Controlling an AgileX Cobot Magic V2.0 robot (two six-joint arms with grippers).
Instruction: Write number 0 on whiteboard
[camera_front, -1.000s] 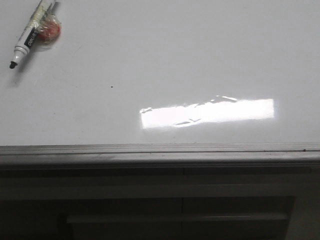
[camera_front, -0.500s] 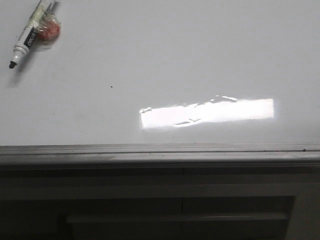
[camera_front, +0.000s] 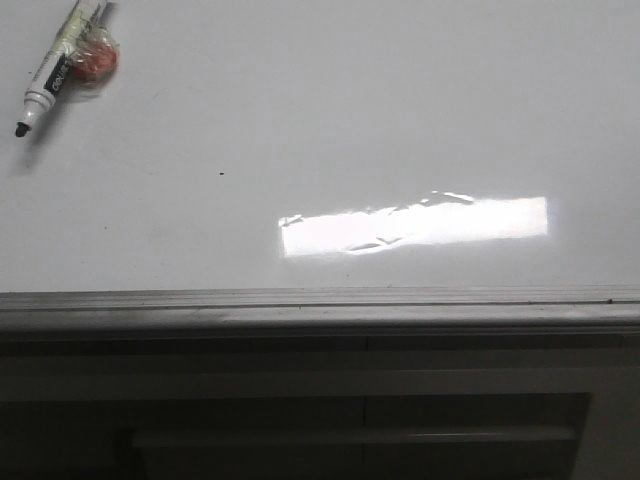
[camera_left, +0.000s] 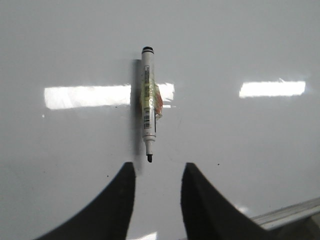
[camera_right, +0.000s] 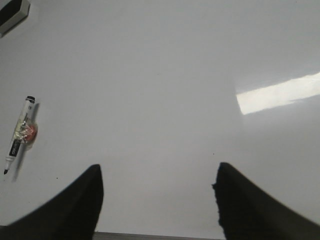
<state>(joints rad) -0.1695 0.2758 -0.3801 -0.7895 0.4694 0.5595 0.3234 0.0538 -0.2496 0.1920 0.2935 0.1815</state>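
Note:
I keep moving in until my left gripper's open fingers straddle the marker's body (camera_front: 46, 87), then close, as the white marker points its black tip (camera_left: 149, 158) straight at them.
The whiteboard (camera_front: 400, 110) is glossy white with a grey metal edge strip along its near side and a bright rectangular glare. No number 0 shows on it; only a tiny black speck (camera_front: 222, 174). An uncapped white marker (camera_front: 57, 65) with a black tip and a red-and-clear tape wad lies at the far left. In the left wrist view the marker (camera_left: 148, 102) lies just beyond my open, empty left gripper (camera_left: 158, 167). My right gripper (camera_right: 157, 172) is open and empty over bare board; the marker (camera_right: 20, 132) shows far to its side.
The whiteboard's grey edge strip (camera_front: 320, 305) runs along the front, with a dark shelf or drawer front below it. A dark object (camera_right: 12, 12) sits at the corner of the right wrist view.
The marker sits very slightly higher and further left in the front view than one second ago. Nothing else has changed.

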